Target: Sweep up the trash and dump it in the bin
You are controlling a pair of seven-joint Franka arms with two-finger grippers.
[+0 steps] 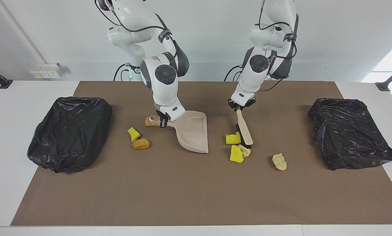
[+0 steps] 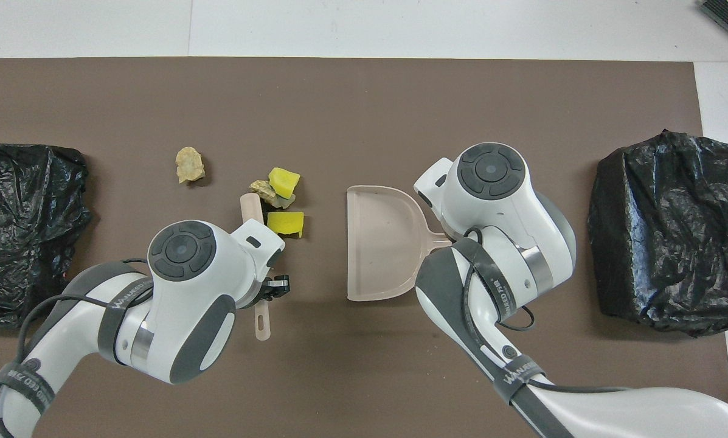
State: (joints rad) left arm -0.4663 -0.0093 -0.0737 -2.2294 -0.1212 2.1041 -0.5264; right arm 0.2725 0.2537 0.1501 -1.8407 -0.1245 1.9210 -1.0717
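The far yellow chunk (image 2: 284,182) reaches beyond the brush's tip, so my left gripper needs to move the brush farther out behind it before I sweep toward the dustpan.
My right gripper (image 1: 163,122) is shut on the handle of the beige dustpan (image 1: 194,132) (image 2: 382,243), which rests on the mat with its mouth toward the left arm's end. My left gripper (image 1: 239,106) is shut on the handle of the brush (image 1: 245,131), bristles down on the mat beside the trash. Two yellow chunks (image 1: 233,139) (image 1: 235,154) and a tan lump (image 1: 245,150) lie between brush and dustpan. Another tan lump (image 1: 279,161) lies apart, toward the left arm's end. A yellow chunk (image 1: 133,133) and brown lumps (image 1: 140,144) (image 1: 147,121) lie by the dustpan's handle.
Two bins wrapped in black bags stand on the brown mat, one at the right arm's end (image 1: 69,132) and one at the left arm's end (image 1: 349,132). In the overhead view my right arm's wrist (image 2: 491,182) covers the dustpan's handle.
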